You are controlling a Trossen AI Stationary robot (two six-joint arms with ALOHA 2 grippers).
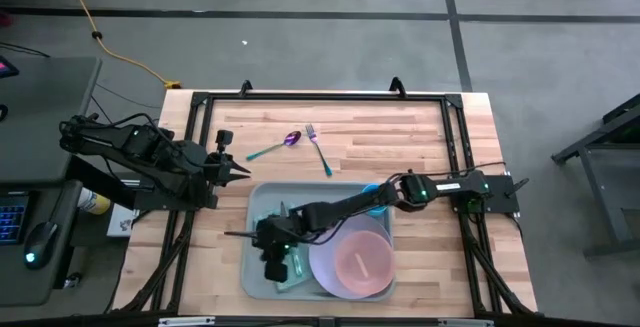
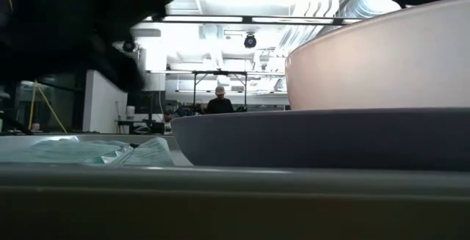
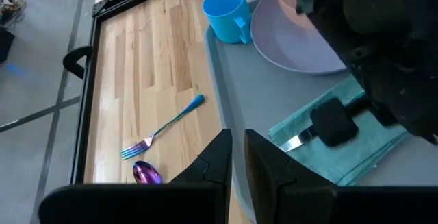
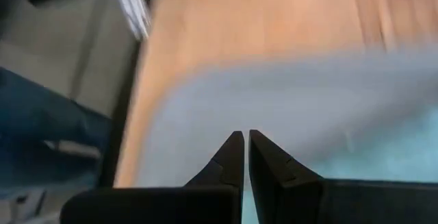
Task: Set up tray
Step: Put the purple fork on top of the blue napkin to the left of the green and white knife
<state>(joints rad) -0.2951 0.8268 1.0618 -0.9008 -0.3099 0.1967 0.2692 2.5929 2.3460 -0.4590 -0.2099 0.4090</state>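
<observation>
The silver utensil is on the teal napkin (image 1: pixel 297 261) and the fork lies free. My right gripper should keep going to the fork's handle (image 1: pixel 324 161) and open above it.
The pale grey-green tray (image 1: pixel 262 202) lies on the wooden table toward its near edge. On it sit a lavender plate (image 1: pixel 330 277) carrying a pink bowl (image 1: pixel 360 259), a blue cup (image 3: pixel 229 11) and a teal napkin (image 3: pixel 356 148) with a silver utensil (image 3: pixel 294 142) lying on it. My right gripper (image 1: pixel 232 234) reaches across the tray to its left rim, fingers shut and empty, above the bare tray floor (image 4: pixel 274 94). My left gripper (image 1: pixel 248 173) is part open, off the tray's far-left corner. A fork (image 1: pixel 318 147) and a purple spoon (image 1: pixel 275 147) lie on the table beyond the tray.
A black frame (image 1: pixel 320 95) runs round the table top. Bare wood lies between the tray and the far edge, around the fork and spoon. In the low view the tray rim (image 2: pixel 220 196), plate (image 2: pixel 330 137) and bowl (image 2: pixel 382 56) fill the foreground; a person (image 2: pixel 219 102) stands far behind.
</observation>
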